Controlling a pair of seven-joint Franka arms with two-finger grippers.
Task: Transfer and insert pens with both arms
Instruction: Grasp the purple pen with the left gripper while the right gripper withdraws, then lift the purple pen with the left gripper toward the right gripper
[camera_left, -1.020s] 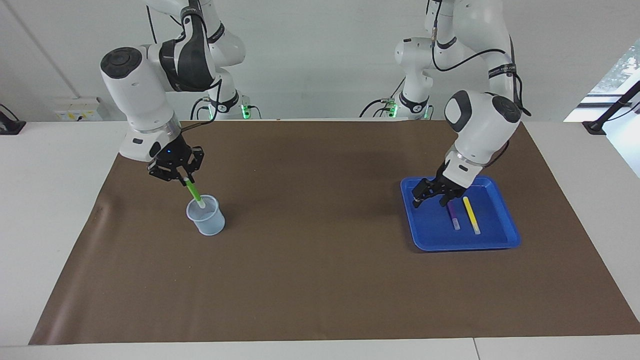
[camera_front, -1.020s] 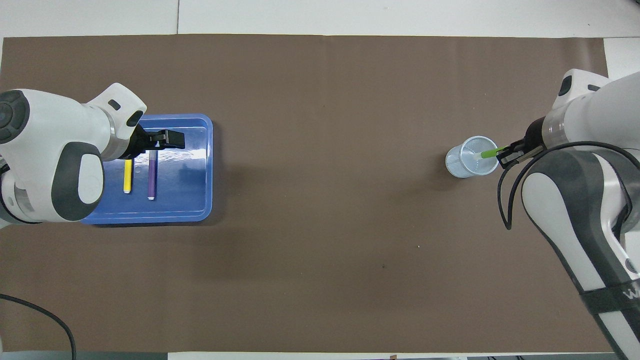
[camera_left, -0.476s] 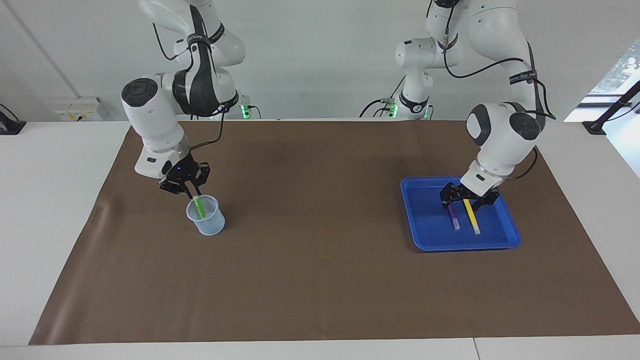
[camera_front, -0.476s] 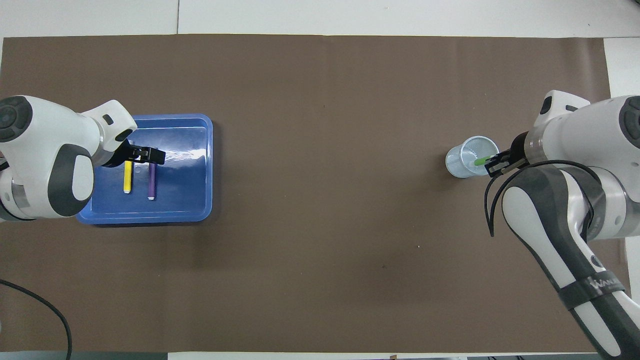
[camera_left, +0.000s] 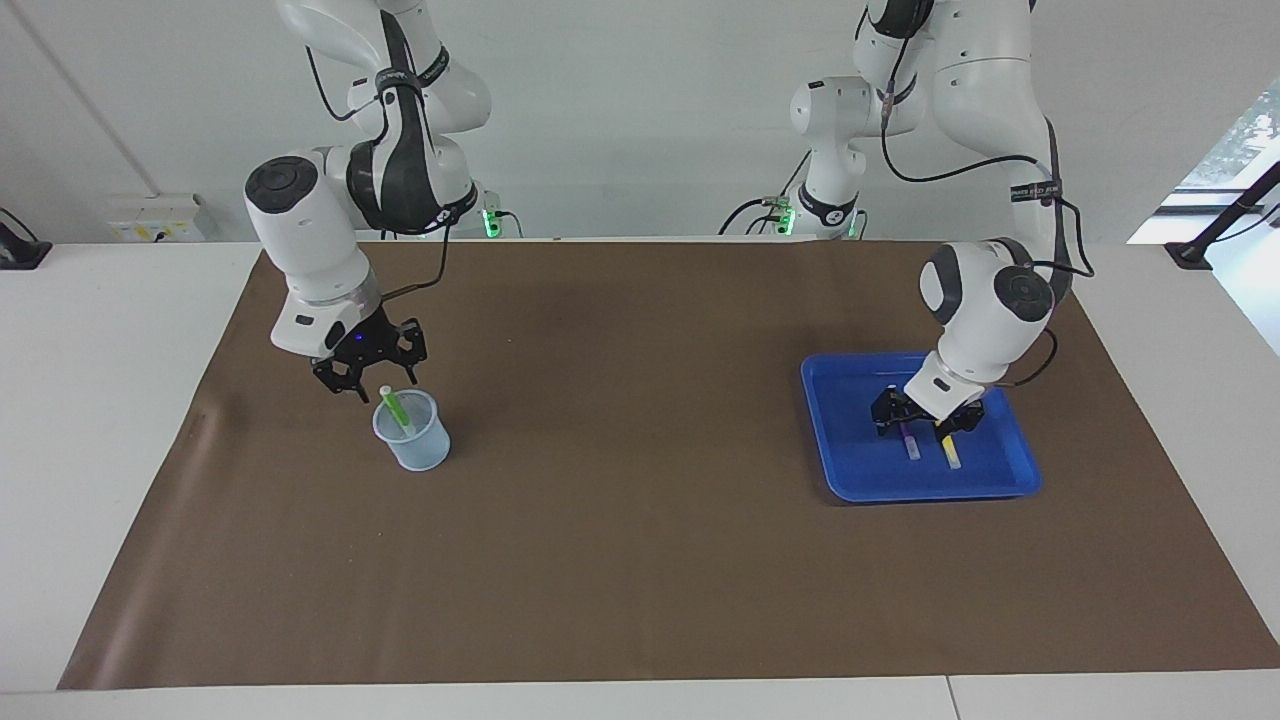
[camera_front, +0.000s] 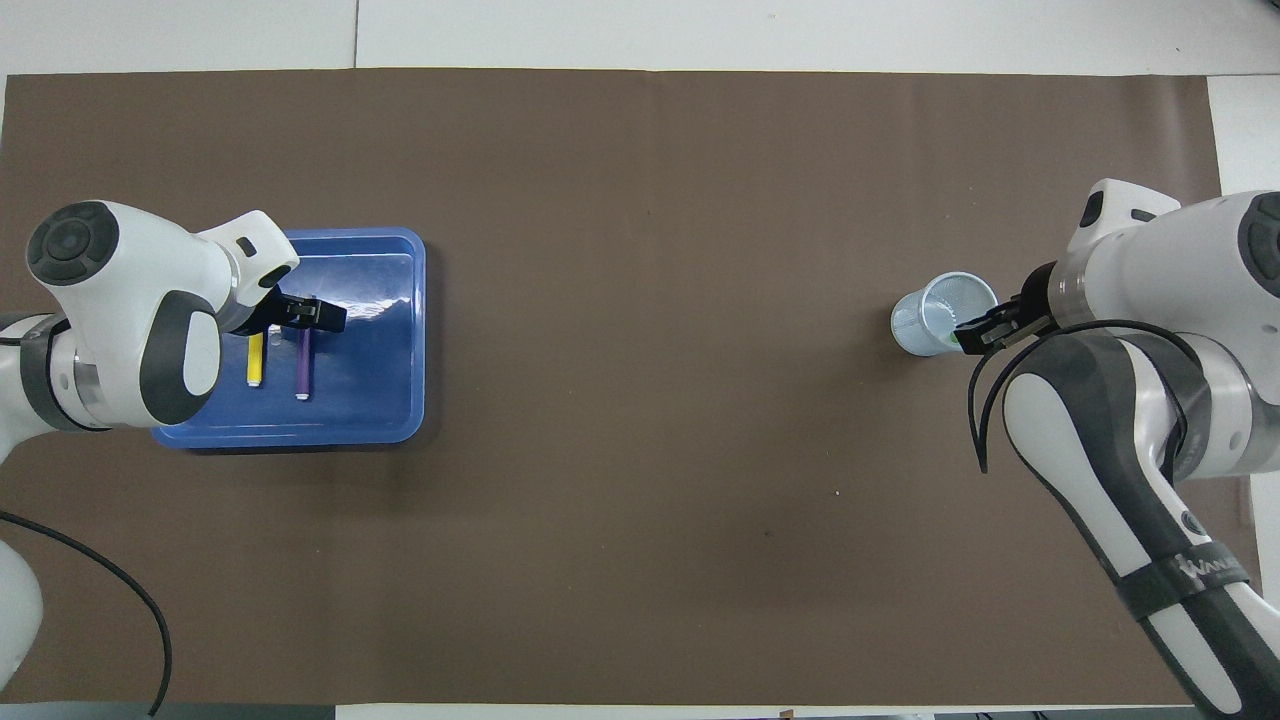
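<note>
The wide clear plastic cup has the green pen (camera_front: 956, 338) standing at a tilt in it, so the purple pen (camera_front: 304, 364) will rest against the cup's rim when the robot puts it in.
The green pen (camera_left: 393, 405) stands tilted in a clear plastic cup (camera_left: 415, 447) toward the right arm's end of the table. My right gripper (camera_left: 371, 372) is open just above the cup and apart from the pen; it also shows in the overhead view (camera_front: 985, 328) beside the cup (camera_front: 925, 320). The purple pen (camera_left: 909, 441) and the yellow pen (camera_left: 950, 455) lie side by side in a blue tray (camera_left: 850, 440). My left gripper (camera_left: 925, 420) is open and low over the pens' ends farther from the robots. In the overhead view it (camera_front: 305, 316) covers those ends of the purple pen (camera_front: 302, 368) and the yellow pen (camera_front: 255, 362).
A brown mat (camera_left: 640, 560) covers the table between the cup and the tray (camera_front: 380, 390). White table surface borders the mat on all sides.
My right gripper lowered the green pen into the cup, let it go and opened above it. My left gripper stayed open over the ends of the two pens and came down to them.
</note>
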